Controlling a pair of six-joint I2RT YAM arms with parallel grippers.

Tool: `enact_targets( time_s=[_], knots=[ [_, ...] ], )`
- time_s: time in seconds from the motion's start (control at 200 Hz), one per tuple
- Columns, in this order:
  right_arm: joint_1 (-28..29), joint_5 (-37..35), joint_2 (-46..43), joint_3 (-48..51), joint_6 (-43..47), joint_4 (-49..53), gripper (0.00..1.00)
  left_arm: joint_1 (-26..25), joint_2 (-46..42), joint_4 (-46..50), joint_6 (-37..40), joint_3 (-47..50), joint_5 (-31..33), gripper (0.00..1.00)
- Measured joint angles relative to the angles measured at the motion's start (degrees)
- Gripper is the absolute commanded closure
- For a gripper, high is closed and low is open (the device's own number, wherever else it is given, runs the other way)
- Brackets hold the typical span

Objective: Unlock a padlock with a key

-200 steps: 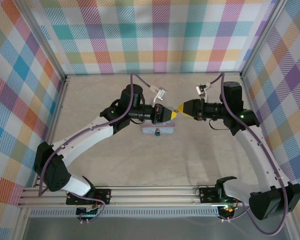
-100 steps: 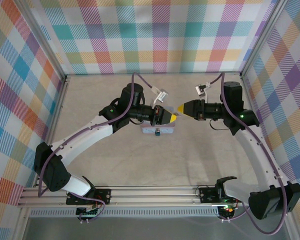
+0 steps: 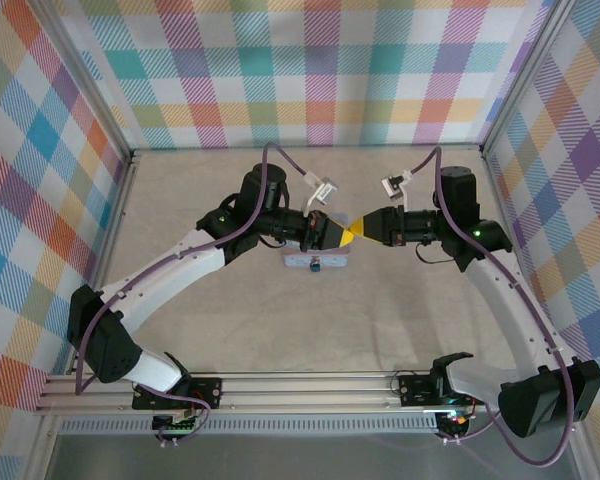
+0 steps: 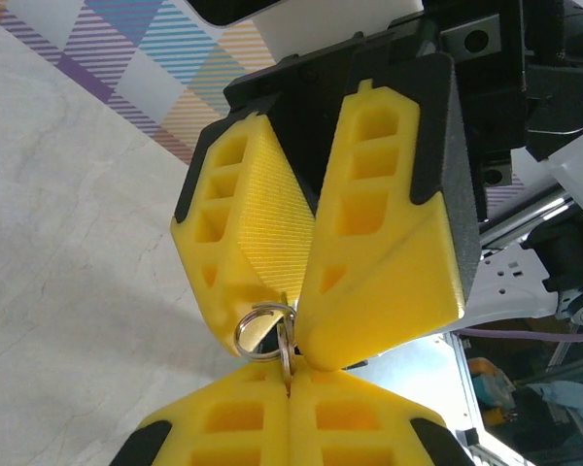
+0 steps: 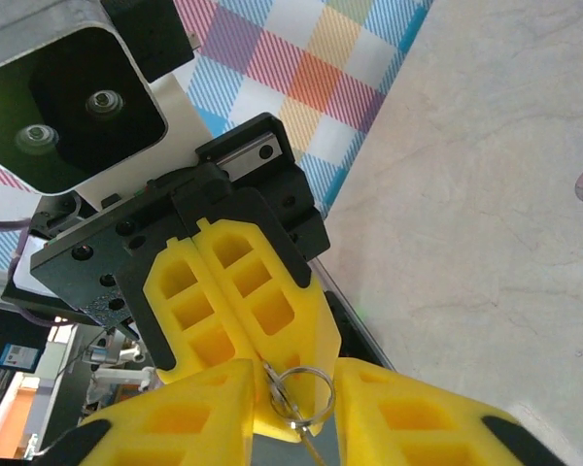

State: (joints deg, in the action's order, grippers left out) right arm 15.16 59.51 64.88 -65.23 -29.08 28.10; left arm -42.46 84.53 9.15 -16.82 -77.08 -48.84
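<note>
My left gripper is holding the key with its ring end facing out. My right gripper should hold the ring while my left gripper opens and takes hold of the key again.
My left gripper is shut on a small key, whose steel ring hangs just past its yellow fingertips. My right gripper meets it tip to tip above the table. Its jaws stand open on either side of the ring. In the left wrist view my left gripper pinches the key flat, with the right fingers spread in a V above it. In the right wrist view my right gripper straddles the ring. The padlock is a tiny dark piece on the pale blue tin just below both grippers.
Plaid walls close off the back and both sides. An aluminium rail runs along the near edge by the arm bases. Purple cables loop above both wrists. Bare beige table lies in front of the tin.
The right gripper drew back slightly, then came in again to the left gripper's tips. Its jaws have narrowed round the key ring. The left gripper stays shut on the key.
</note>
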Motion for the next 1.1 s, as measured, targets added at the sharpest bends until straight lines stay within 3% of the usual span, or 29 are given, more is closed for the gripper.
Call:
enact_targets(
  time_s=[0.295,0.385,0.44,0.81,0.895,0.995,1.1],
  knots=[
    [0.2,1.0,0.0,0.0,0.8,-1.1,0.99,0.3,0.0,1.3,0.7,-0.1,-1.1,1.00],
    [0.3,0.7,0.0,0.0,0.9,-1.3,1.00,0.3,0.0,1.3,1.1,-0.1,-0.6,0.71],
    [0.5,-0.1,0.0,0.1,0.8,-1.7,1.00,0.3,-0.1,1.4,1.1,0.0,0.3,0.60],
    [0.6,-4.7,-1.9,4.3,-5.0,-9.5,1.00,4.3,-8.5,-5.6,-5.2,9.4,5.6,0.45],
    [0.6,-5.8,-3.2,7.0,-8.1,-14.0,1.00,4.3,-9.7,-9.3,-7.7,11.5,6.7,0.32],
    [0.6,-7.9,-5.8,12.2,-12.8,-21.6,1.00,4.3,-10.1,-15.3,-12.3,15.1,8.7,0.24],
    [0.7,-11.2,-8.2,17.3,-17.9,-29.6,1.00,4.3,-10.0,-20.7,-17.6,18.5,11.5,0.23]
  ],
)
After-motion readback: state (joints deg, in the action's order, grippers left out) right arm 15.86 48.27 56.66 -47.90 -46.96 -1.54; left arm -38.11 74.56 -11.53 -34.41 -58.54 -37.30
